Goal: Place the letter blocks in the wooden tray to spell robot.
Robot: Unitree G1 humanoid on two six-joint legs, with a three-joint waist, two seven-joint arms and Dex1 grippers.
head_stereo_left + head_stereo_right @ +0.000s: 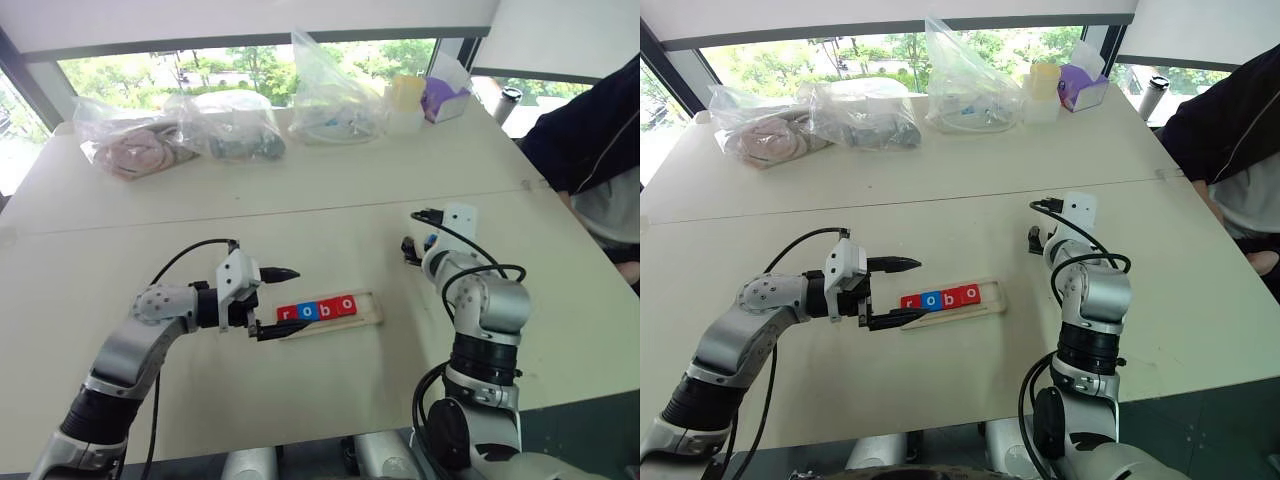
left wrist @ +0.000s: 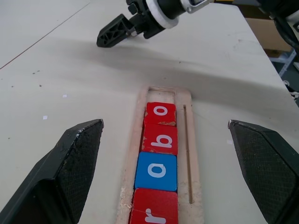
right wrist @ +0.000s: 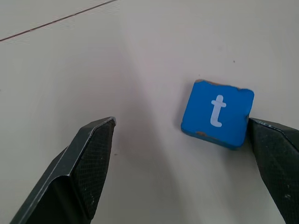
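Note:
The red o would be hit by my right gripper's finger at the blue t block's side, so next I turn and grip the block by the letter's top and bottom.
The wooden tray lies on the pale table in front of me. It holds several letter blocks in a row: a red r, a blue o, a red b and a red o, with a bare slot past them. My left gripper stands open at the tray's r end, one finger on each side. Right of the tray my right gripper hangs open just over the table. A blue t block lies flat between its fingers, close to one finger.
Clear plastic bags of items, a pale cup and a purple box line the table's far edge. A person in a dark sleeve stands at the right. A seam crosses the tabletop.

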